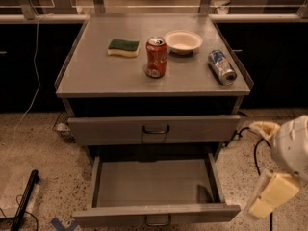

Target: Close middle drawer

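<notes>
My gripper will push the front of the middle drawer, and the drawer will slide straight in, because the tray's side (pixel 213 181) runs evenly back into the grey cabinet.
The middle drawer (pixel 156 214) is pulled far out of the grey cabinet. Its empty shallow tray (pixel 154 182) shows, and its flat front with a small loop handle (pixel 158 221) sits at the bottom edge of the camera view. The top drawer (pixel 154 129) above it is pushed in. The lowest drawer is hidden under the open one. My gripper (pixel 272 196), cream and white, hangs low at the right. It is just right of the open drawer's front right corner and apart from it.
On the cabinet top (pixel 96 76) stand a red soda can (pixel 156 57), a green-yellow sponge (pixel 123 47), a white bowl (pixel 183 41) and a blue can (pixel 222 67) lying on its side. Black cables (pixel 245 134) lie on the floor at the right, a black bar (pixel 24 198) at the left.
</notes>
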`<state>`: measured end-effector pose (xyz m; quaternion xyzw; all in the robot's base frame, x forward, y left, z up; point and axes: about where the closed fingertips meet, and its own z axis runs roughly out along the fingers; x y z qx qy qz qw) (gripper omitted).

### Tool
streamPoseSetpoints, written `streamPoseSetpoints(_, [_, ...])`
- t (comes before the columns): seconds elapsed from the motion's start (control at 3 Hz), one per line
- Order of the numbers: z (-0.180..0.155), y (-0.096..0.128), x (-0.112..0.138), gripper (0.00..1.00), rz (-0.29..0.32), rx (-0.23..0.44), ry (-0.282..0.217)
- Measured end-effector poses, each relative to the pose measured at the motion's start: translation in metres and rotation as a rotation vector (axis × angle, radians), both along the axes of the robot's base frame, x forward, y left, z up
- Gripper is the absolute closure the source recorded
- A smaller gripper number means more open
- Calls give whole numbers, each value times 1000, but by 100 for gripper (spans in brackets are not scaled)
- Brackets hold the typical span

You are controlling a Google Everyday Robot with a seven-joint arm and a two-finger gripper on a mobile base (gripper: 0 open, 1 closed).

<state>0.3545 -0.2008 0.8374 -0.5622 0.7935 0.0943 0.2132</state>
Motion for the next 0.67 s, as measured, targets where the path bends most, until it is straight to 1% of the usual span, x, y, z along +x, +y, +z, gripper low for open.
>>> streamPoseSetpoints(0.33, [-73,3,-20,3,18,47,59])
streamPoseSetpoints(0.67, [-126,8,-20,26,32,75,113])
